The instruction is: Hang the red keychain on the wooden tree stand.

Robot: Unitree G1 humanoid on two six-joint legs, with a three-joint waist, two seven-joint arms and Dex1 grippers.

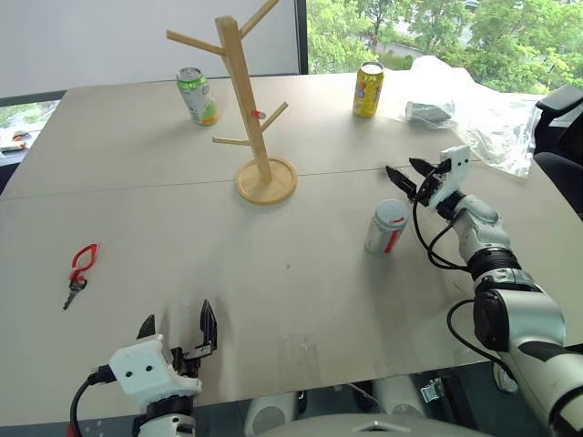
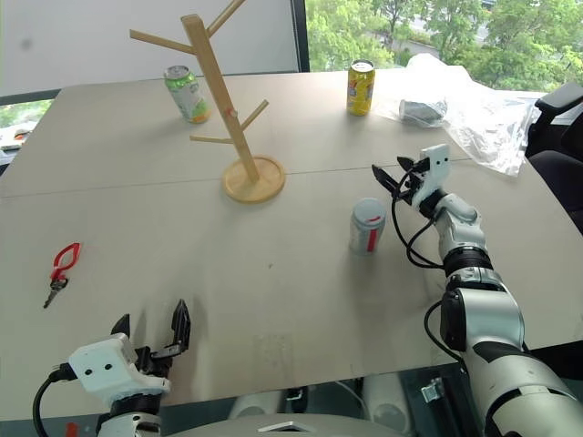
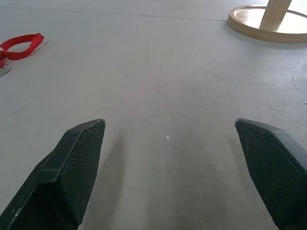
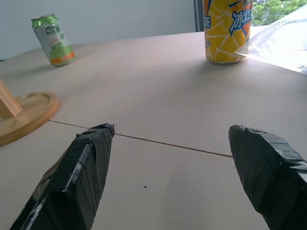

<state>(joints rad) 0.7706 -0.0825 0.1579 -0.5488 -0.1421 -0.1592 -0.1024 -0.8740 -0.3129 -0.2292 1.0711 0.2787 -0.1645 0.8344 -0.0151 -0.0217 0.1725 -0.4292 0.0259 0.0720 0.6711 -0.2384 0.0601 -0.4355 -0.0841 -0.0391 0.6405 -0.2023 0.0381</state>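
I expect the red keychain's loop (image 1: 84, 260) to stay upright and open when I carry it, because the strap (image 3: 32, 45) stands on edge in an open curve.
The red keychain (image 1: 80, 267) lies flat on the table at the left, its small dark key hanging off its near end; the left wrist view catches its red loop (image 3: 20, 46). The wooden tree stand (image 1: 246, 100) rises upright at the table's middle back on a round disc base (image 3: 268, 21). My left gripper (image 1: 178, 331) hovers open near the front edge, to the right of the keychain and apart from it. Over on the right side, my right gripper (image 1: 406, 176) is open above the table, with nothing between its fingers (image 4: 81, 172).
A red-and-white can (image 1: 386, 227) stands just below the right gripper. A green can (image 1: 197, 95) sits left of the tree and a yellow can (image 1: 368, 89) to its right. A crumpled clear plastic bag (image 1: 474, 105) with a silver-grey can lies at the far right.
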